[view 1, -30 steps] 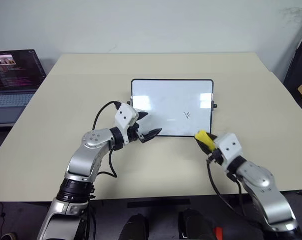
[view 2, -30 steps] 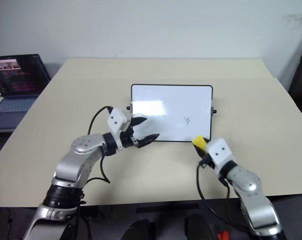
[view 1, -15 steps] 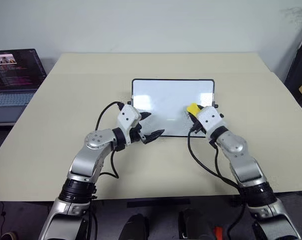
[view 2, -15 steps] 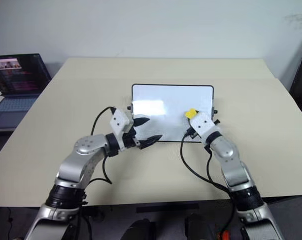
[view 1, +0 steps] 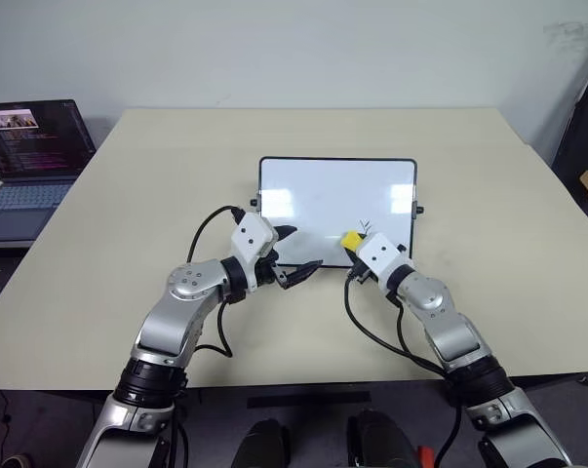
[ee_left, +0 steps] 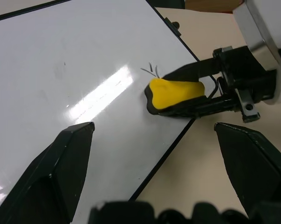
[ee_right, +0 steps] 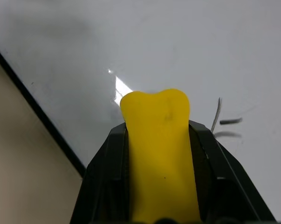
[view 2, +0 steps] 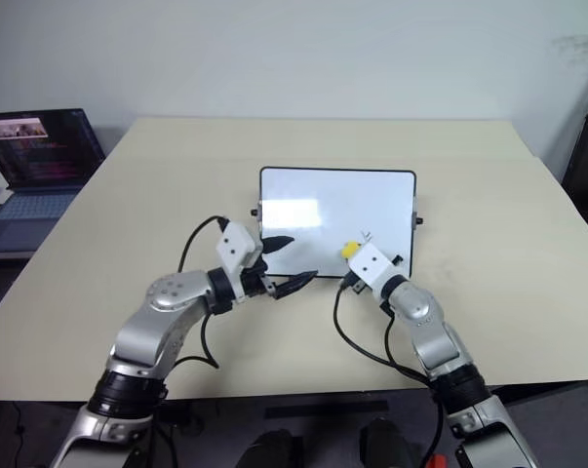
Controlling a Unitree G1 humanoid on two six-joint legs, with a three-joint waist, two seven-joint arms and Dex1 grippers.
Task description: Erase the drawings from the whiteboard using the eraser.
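Note:
The yellow eraser's tip (view 1: 350, 240) is next to the dark strokes that remain on the whiteboard, so my right gripper should turn back and wipe the eraser across those strokes (view 1: 365, 226).
The whiteboard (view 1: 313, 195) stands propped up in the middle of the table. One of the drawings, a few thin dark strokes (view 1: 364, 226), shows near its lower right part, also seen as short lines (ee_right: 222, 120). My right gripper (view 1: 353, 244) is shut on the yellow eraser (view 1: 352, 240), whose tip rests on the board just left of those strokes. In the left wrist view the eraser (ee_left: 175, 92) sits right below the strokes (ee_left: 152, 70). My left gripper (view 1: 295, 250) hovers open in front of the board's lower left edge, with nothing between its fingers.
An open laptop (view 1: 30, 156) stands at the far left, off the beige table (view 1: 157, 175). Black cables loop from both wrists onto the table in front of the board. A dark object (view 1: 581, 127) lines the right edge of the view.
My right gripper carried the eraser from off the board's lower right corner up onto the board, then back down and left. It is now beside the strokes. The left gripper stayed put.

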